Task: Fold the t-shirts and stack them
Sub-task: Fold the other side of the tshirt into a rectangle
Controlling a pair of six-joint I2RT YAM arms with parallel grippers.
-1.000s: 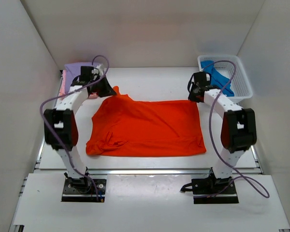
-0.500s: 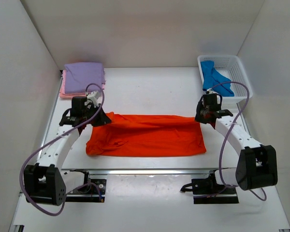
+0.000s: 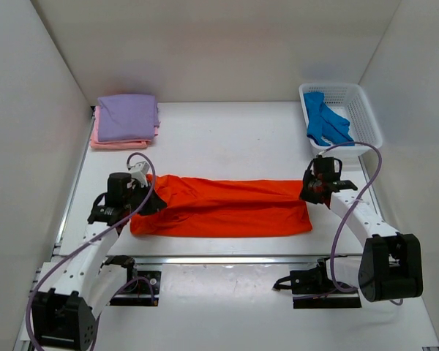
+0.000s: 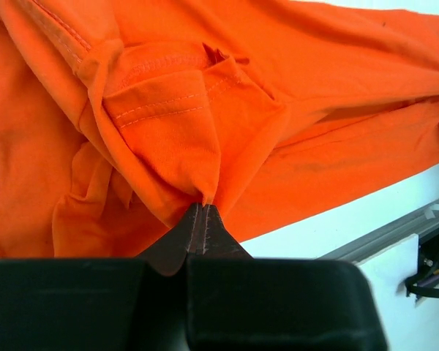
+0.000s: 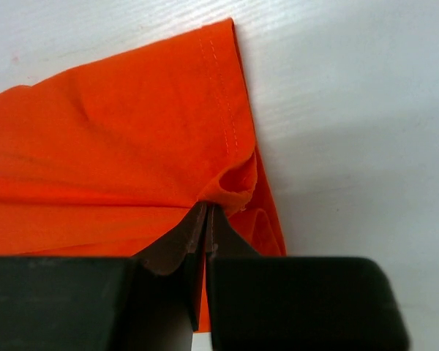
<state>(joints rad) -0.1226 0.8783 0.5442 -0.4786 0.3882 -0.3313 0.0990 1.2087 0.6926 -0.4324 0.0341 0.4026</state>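
The orange-red t-shirt lies crosswise, and its hem (image 3: 308, 216) is far from my left gripper. Next, I turn the hem to the metal rail (image 3: 221, 259) so that both grippers can hold it.
The orange-red t-shirt (image 3: 223, 208) lies folded lengthwise as a wide band across the middle of the table. My left gripper (image 3: 148, 202) is shut on its left far edge, pinching a bunch of cloth (image 4: 205, 168) at the fingertips. My right gripper (image 3: 307, 193) is shut on its right far corner (image 5: 234, 183). A lavender-purple t-shirt (image 3: 126, 115) lies folded on a pink one (image 3: 102, 142) at the back left. A blue t-shirt (image 3: 325, 124) lies in the basket.
The white mesh basket (image 3: 367, 117) stands at the back right. White walls close in on three sides. The table's front edge with a metal rail (image 3: 227, 257) runs just below the orange shirt; it also shows in the left wrist view (image 4: 395, 238).
Both grippers have pulled the shirt's far edge toward the near side, folding it over itself. The shirt went from a broad spread to a narrow band. The purple stack is now uncovered.
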